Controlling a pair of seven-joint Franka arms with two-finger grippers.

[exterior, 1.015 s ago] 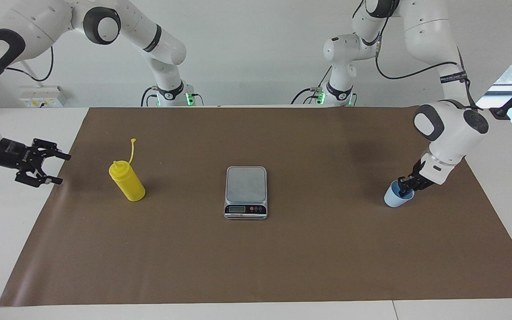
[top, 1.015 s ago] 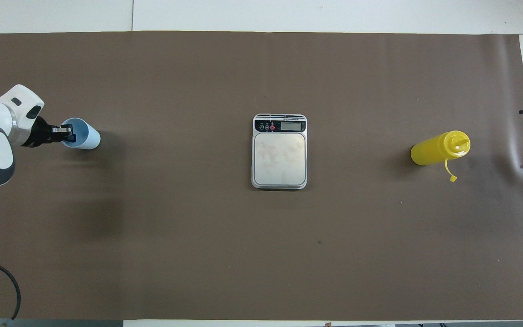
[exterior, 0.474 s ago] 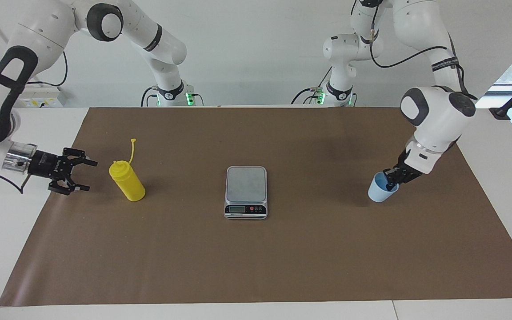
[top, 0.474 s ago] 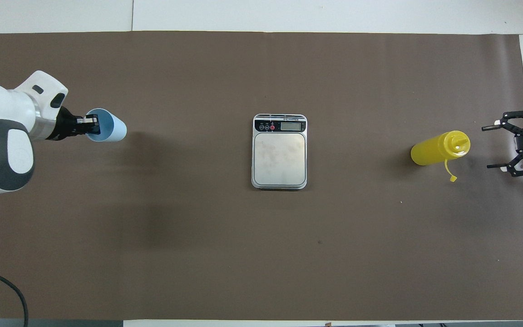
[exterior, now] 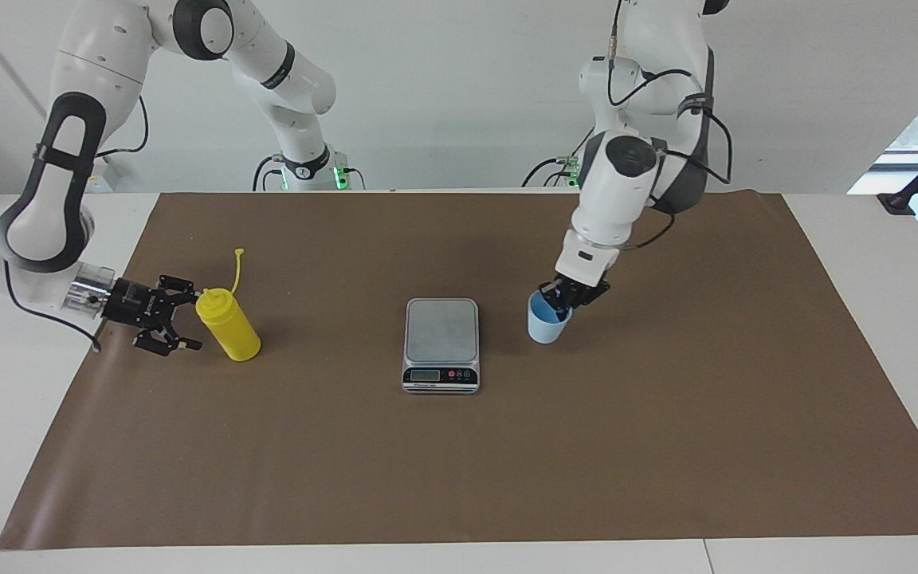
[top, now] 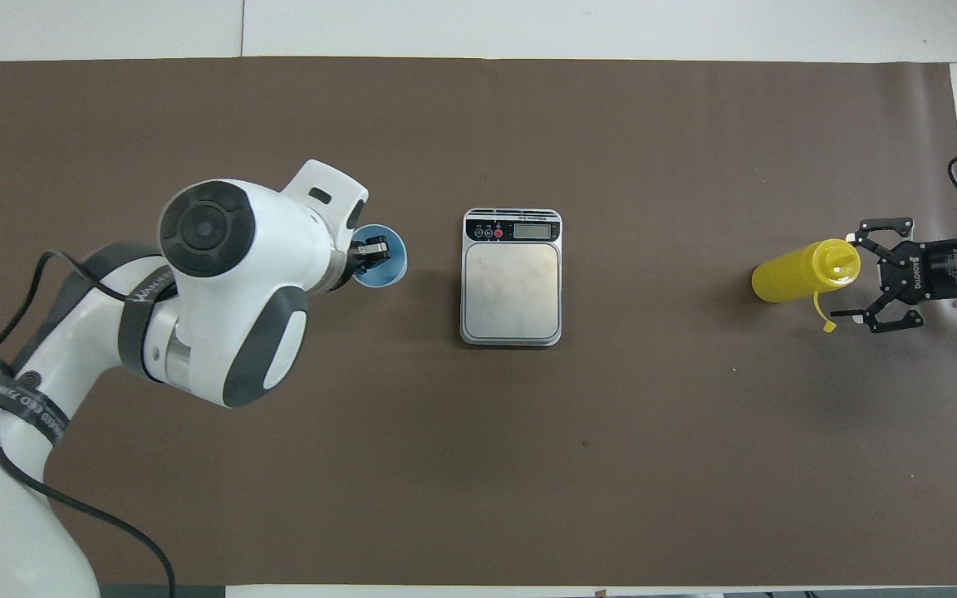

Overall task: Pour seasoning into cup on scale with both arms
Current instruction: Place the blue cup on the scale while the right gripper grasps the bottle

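The yellow seasoning bottle has its cap strap [top: 820,308] joined to its neck. The strap has its tip loose [top: 829,325], so it should stick out and come along when I carry the bottle.
The light-blue cup [exterior: 547,324] [top: 385,270] hangs tilted just over the mat, beside the scale [exterior: 441,331] [top: 512,286] toward the left arm's end. My left gripper [exterior: 559,296] [top: 372,252] is shut on the cup's rim, one finger inside it. The yellow seasoning bottle [exterior: 229,327] [top: 798,272] stands upright toward the right arm's end, its cap strap sticking up. My right gripper [exterior: 190,320] [top: 849,275] lies level and open at the bottle, its fingertips just short of the bottle. The scale's platform carries nothing.
A brown mat [exterior: 459,478] [top: 478,465] covers most of the white table. In the overhead view the left arm's bulk spans the mat from the robots' edge up to the cup.
The left arm has carried the cup from the mat's end to right beside the scale. The right gripper has moved in from the table's edge up to the bottle.
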